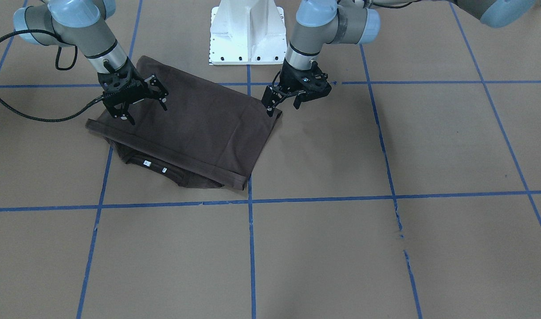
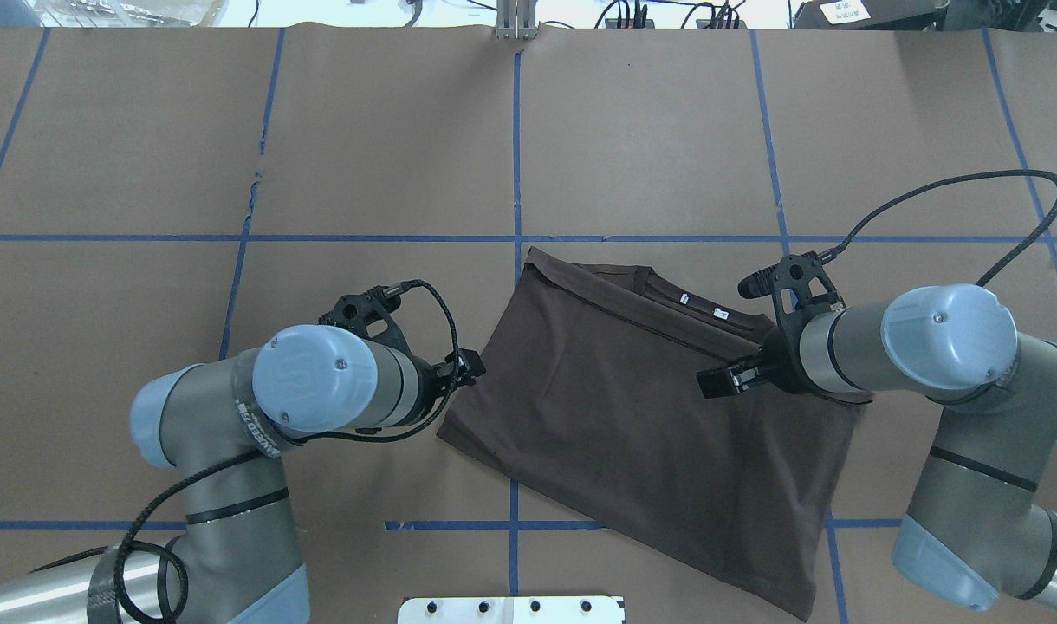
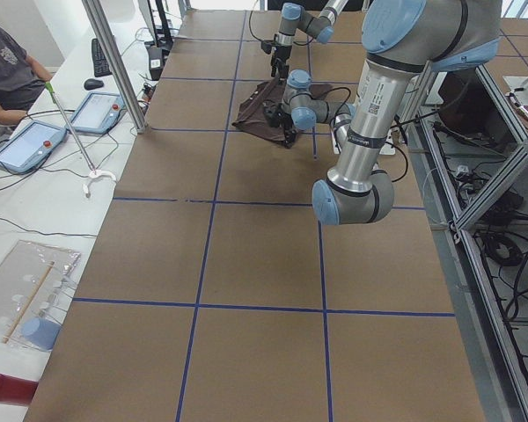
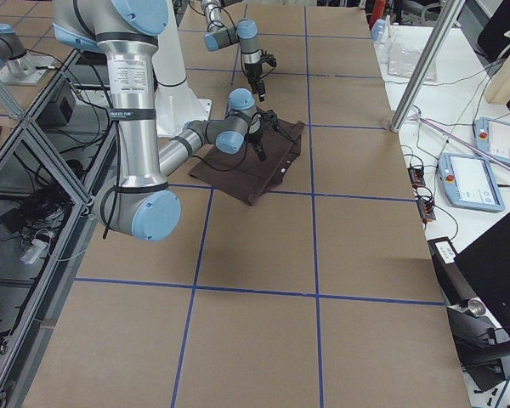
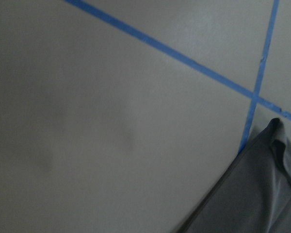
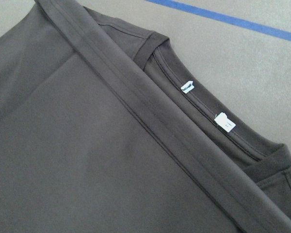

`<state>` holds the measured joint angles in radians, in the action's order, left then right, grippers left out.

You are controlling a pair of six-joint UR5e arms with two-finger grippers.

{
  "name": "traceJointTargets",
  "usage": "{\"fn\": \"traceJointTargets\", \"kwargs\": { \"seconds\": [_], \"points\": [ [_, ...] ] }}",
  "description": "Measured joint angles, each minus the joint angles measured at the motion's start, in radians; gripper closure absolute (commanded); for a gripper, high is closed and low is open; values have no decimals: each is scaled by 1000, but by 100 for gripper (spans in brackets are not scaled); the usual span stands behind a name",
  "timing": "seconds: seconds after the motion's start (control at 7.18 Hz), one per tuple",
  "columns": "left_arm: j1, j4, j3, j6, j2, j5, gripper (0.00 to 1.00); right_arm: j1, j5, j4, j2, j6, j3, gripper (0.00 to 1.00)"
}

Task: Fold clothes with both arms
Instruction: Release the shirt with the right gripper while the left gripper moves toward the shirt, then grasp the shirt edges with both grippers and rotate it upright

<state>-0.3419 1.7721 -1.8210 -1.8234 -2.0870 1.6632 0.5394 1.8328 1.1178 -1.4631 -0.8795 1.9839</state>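
Note:
I expect the dark brown T-shirt (image 1: 199,119) to swing around as one folded bundle when I pull its corner, because the hem edge (image 1: 170,155) lies flat over the collar layer.
The dark brown T-shirt (image 1: 199,128) lies folded on the table, its hem edge laid across just below the collar and two white neck tags (image 6: 224,121). It also shows in the overhead view (image 2: 632,407). My left gripper (image 1: 283,108) is open and empty, hovering at the shirt's corner near the base; the left wrist view shows another corner (image 5: 262,194), at the folded hem by a tape crossing, and bare table. My right gripper (image 1: 148,113) is open and empty, just above the shirt's other end, near the folded hem (image 6: 150,131). In the overhead view the left gripper (image 2: 470,366) is beside the cloth and the right gripper (image 2: 719,381) is over it.
The white pedestal base (image 1: 247,31) stands just behind the shirt. Blue tape lines (image 1: 251,248) grid the brown table. An operator (image 3: 4,75) and tablets (image 3: 35,145) are at the white bench along the table's long side.

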Motion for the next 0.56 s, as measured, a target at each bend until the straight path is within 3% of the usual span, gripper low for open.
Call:
{"fn": "traceJointTargets", "kwargs": {
  "seconds": [0.14, 0.28, 0.42, 0.56],
  "points": [
    [21, -12, 20, -20, -15, -15, 7, 21, 31, 20, 26, 0, -10, 0],
    [29, -15, 51, -35, -35, -22, 16, 34, 48, 30, 38, 1, -16, 0],
    [34, -13, 79, -46, -48, -32, 42, 41, 55, 33, 43, 0, -18, 0],
    [38, -12, 92, -55, -54, -43, 78, 45, 57, 34, 45, -1, -18, 0]
  ]
}}
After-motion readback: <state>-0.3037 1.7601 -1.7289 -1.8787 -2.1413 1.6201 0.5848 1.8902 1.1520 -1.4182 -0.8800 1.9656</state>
